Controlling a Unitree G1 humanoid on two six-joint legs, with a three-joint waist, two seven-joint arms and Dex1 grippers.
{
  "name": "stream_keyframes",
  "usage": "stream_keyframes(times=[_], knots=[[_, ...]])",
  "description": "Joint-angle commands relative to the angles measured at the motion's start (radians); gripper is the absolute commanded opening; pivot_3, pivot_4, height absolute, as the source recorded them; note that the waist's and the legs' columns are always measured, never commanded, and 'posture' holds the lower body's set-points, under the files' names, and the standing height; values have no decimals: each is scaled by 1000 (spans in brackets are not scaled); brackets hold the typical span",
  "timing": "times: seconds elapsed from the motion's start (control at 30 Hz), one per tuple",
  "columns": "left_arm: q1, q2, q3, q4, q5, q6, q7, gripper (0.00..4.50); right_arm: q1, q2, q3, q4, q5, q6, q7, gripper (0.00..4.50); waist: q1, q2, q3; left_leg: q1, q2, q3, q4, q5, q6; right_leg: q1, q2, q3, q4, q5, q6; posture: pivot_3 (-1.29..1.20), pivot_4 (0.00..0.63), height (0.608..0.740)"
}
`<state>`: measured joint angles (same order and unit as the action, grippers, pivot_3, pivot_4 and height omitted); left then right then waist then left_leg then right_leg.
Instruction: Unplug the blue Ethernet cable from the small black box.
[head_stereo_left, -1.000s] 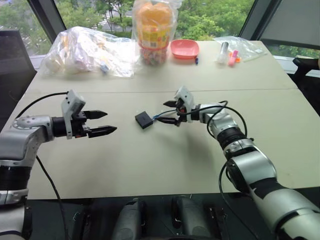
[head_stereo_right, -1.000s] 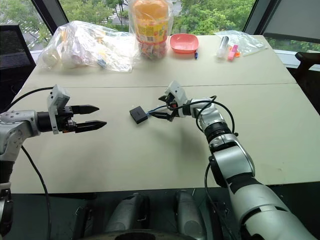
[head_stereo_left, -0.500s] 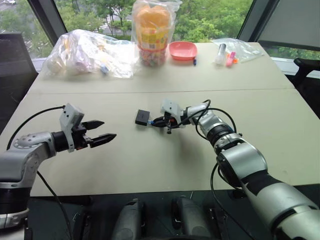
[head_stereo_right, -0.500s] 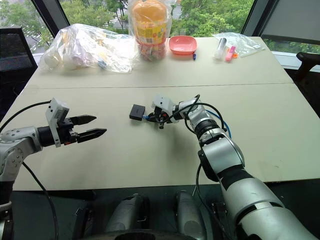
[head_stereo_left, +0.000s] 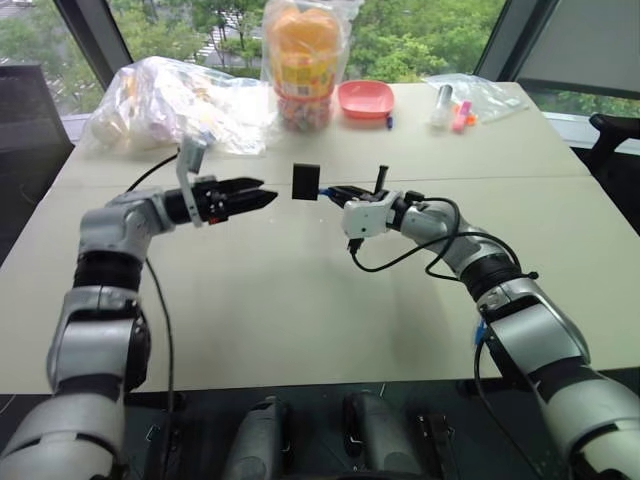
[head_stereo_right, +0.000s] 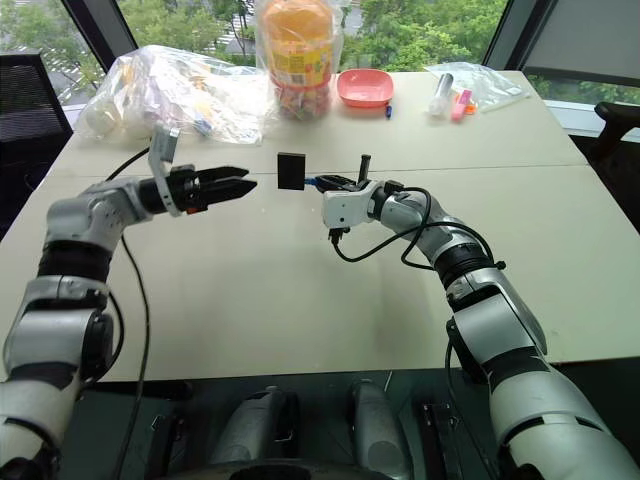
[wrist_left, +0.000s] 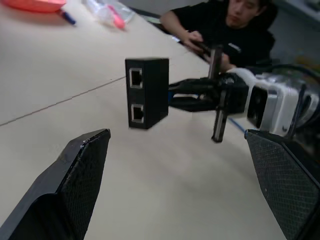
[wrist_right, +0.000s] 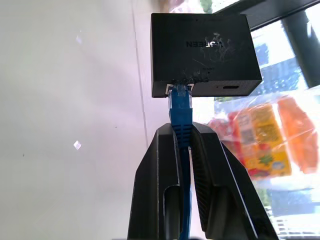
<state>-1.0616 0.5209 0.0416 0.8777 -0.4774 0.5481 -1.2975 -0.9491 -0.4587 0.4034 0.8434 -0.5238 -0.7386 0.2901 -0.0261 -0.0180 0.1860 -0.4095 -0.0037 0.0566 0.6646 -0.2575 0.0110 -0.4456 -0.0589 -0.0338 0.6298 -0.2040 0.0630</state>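
Note:
The small black box is hanging only by the blue Ethernet cable (head_stereo_left: 325, 191) in my right gripper, so my left gripper needs to grip the box (head_stereo_left: 306, 182) firmly and keep it still before the unplugging.
The small black box (head_stereo_left: 305, 181) hangs in the air above the table's middle, standing on edge, with two ports facing my left gripper in the left wrist view (wrist_left: 146, 92). The blue Ethernet cable (wrist_right: 180, 107) is plugged into the box's edge (wrist_right: 205, 55). My right gripper (wrist_right: 182, 129) is shut on the cable just behind the plug and holds box and cable up (head_stereo_right: 335, 183). My left gripper (head_stereo_left: 262, 197) is open and level, its tips a short way left of the box and not touching it. The box lies ahead of its spread fingers (wrist_left: 82, 170).
At the table's back stand a crumpled plastic bag of items (head_stereo_left: 170, 100), a tall snack jar (head_stereo_left: 302, 60), a pink bowl (head_stereo_left: 367, 98) and a clear bag with markers (head_stereo_left: 470, 100). A seated person (wrist_left: 225, 35) is beyond the table. A dark chair (head_stereo_left: 30, 110) stands at the far left.
My right gripper shut on the cable by the plug, rolled, and lifted the box off the table. My left arm swung up and in towards the box, still open.

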Motion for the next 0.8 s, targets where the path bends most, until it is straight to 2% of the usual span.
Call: stream_keyframes(times=[0.03, 0.17, 0.3, 0.53, 0.63, 0.77, 0.8], knots=[[-107, -31, 6, 190, 64, -96, -47, 4500, 6, -17, -34, -107, 15, 10, -10, 37, -7, 0, 0, 0, 0, 0, 0, 0, 0, 0, 0, 0, 0, -1, 1, 0, 150, 740], [-189, -87, 5, 309, 128, -177, -79, 4500, 34, -24, -39, -171, 18, 33, 4, 37, -17, 0, 0, 0, 0, -1, 0, -1, 1, 0, 0, 1, 0, -2, 3, 0, 150, 740], [-221, -125, 18, 359, 169, -224, -83, 3346, 61, -32, -47, -230, 23, 58, 15, 0, -15, -1, 1, -1, 0, -1, 0, -1, 2, 0, 0, 1, 0, -2, 3, 0, 150, 740], [-238, -152, 62, 385, 185, -231, -84, 500, 114, -41, -59, -307, 34, 106, 44, 0, -15, -2, 1, -1, 0, -1, 0, -1, 2, 0, 0, 1, 0, -2, 3, 0, 150, 740], [-227, -160, 62, 387, 209, -240, -73, 528, 128, -38, -73, -324, 76, 126, 73, 0, -14, -2, 1, -1, 0, -1, 1, -1, 2, 0, 0, 1, 0, -2, 3, 0, 150, 740], [-212, -156, 81, 380, 210, -229, -93, 528, 244, -77, -154, -429, 149, 253, 104, 1616, -8, -2, 1, -1, 0, -2, 1, -1, 2, 1, 0, 1, 0, -2, 3, 0, 150, 740], [-210, -153, 90, 376, 204, -223, -95, 528, 308, -57, -209, -491, 235, 338, 114, 2108, -2, -2, 1, -1, 0, -3, 1, -2, 3, 1, 0, 1, 0, -2, 4, 0, 150, 740]])
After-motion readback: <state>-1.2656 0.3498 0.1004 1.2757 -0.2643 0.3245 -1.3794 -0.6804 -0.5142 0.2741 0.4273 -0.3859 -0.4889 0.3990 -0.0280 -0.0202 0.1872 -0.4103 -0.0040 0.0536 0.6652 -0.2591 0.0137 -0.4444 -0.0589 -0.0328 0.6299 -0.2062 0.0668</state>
